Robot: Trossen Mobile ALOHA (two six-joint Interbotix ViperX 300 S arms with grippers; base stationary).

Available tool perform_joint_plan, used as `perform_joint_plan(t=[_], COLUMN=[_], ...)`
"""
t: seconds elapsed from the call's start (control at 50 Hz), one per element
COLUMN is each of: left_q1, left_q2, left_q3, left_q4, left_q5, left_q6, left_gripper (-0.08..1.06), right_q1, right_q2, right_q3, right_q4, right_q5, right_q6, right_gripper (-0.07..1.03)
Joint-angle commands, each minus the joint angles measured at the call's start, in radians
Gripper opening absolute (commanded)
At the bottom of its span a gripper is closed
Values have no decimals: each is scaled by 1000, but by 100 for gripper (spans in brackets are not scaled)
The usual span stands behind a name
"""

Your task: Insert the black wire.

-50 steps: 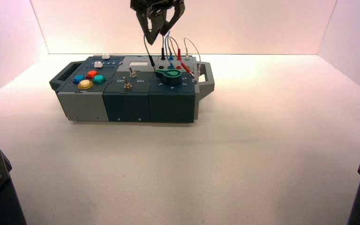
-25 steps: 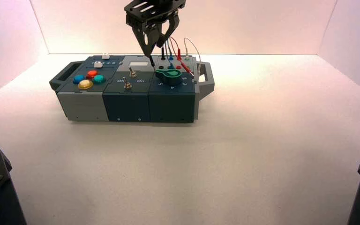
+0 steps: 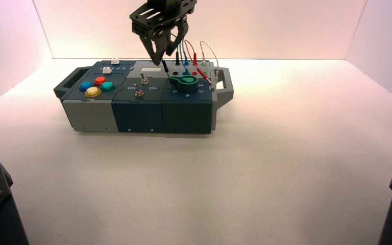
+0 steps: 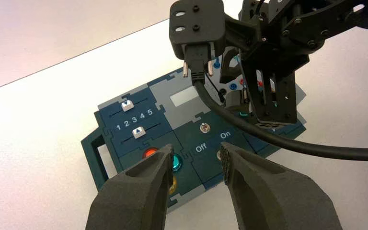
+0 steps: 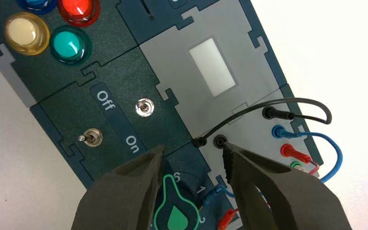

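Note:
I expect the black wire (image 5: 254, 108) to bend and leave its other plug plugged in when I carry the free plug to the empty socket, because the wire has slack in its arch (image 5: 327, 113).
The black wire (image 5: 306, 102) arches over the back corner of the box (image 3: 138, 107). One black plug (image 5: 274, 113) sits in its socket. The free plug (image 5: 200, 142) hangs just beside an empty black socket (image 5: 219, 141) on the grey plate. My right gripper (image 5: 192, 151) hovers open right above that free plug, one finger on each side, holding nothing. In the high view the right gripper (image 3: 162, 55) hangs over the box's wire section, with the free plug (image 3: 165, 67) below its tips. My left gripper (image 4: 196, 163) is open, held back from the box on its button side.
Blue wire (image 5: 333, 153) and red plug (image 5: 292, 152) sit next to the black one. The green-marked knob (image 5: 175, 206) lies under my right fingers. Two toggle switches (image 5: 143, 107) and the coloured buttons (image 5: 69, 44) lie further along. The right arm's camera cable (image 4: 268, 139) crosses the left wrist view.
My right gripper has come down and shifted left over the box, so its tips now straddle the black wire's free plug. The box and wires have not moved.

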Motion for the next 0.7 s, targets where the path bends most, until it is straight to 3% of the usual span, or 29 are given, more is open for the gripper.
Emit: perform_joint_plan(t=[0.02,0.16,0.32,0.52,0.7], left_q1=[2,2,2,2,2], left_q2=[2,3,3,3,3], left_q3=[-20,-18,-18,-18,-18], left_q4=[-3,-3,-3,-3,-3], left_q5=[-9,-11,-12,-12,-12], left_q6=[3,3,3,3,3], left_gripper=[53,53,53,53,53], right_q1=[6,3,2,2,0], right_q2=[-9,-3,8,23,35], right_q3=[-44,-48,-57,-67,-67], right_q4=[-15,-29,-41,-41,-41], right_q5=[11,14,12,12,14], right_q6=[-6,-6,-6,-6,-8], right_gripper=[60,59,44,41,29])
